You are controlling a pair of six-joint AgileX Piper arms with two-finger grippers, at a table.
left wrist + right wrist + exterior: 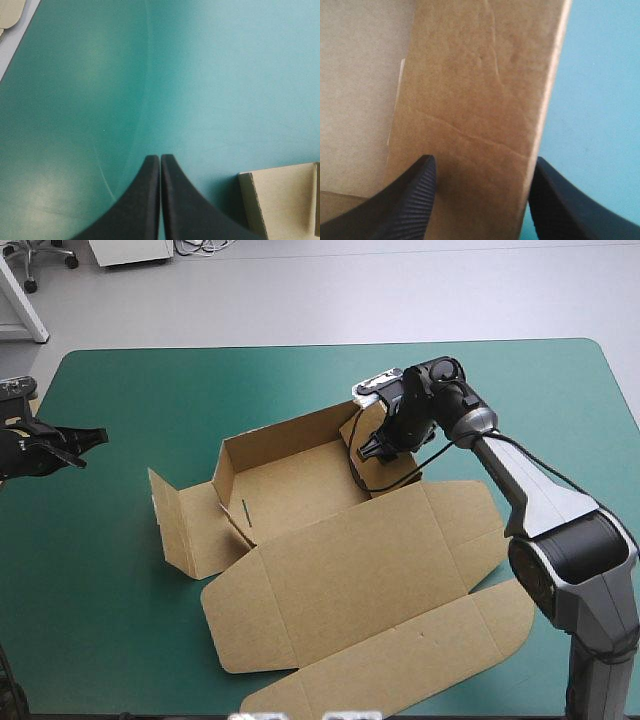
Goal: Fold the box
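Note:
A crease [338,513] joins the tray and the lid [360,575], so the lid should follow along and slope down from the tray when the robot lifts the tray by its side.
The brown box [350,560] lies mid-table as an open tray with its back wall raised and its lid flat toward the front edge. My right gripper [378,450] is open at the tray's right wall. In the right wrist view that wall [480,90] stands between the fingers [412,200] of the right gripper [482,162], one inside the tray and one outside over the cover. My left gripper [95,437] hovers near the table's left edge, well apart from the box. It is shut [160,156] with nothing in it, and a corner of the box's left flap [280,200] shows beside it.
The box's left side flap [185,525] lies splayed outward to the left. Bare teal-green cover [150,400] lies to the left and beyond the box. The table's edge [17,47] runs to the left of the left gripper, with a pale beige piece [10,12] past it.

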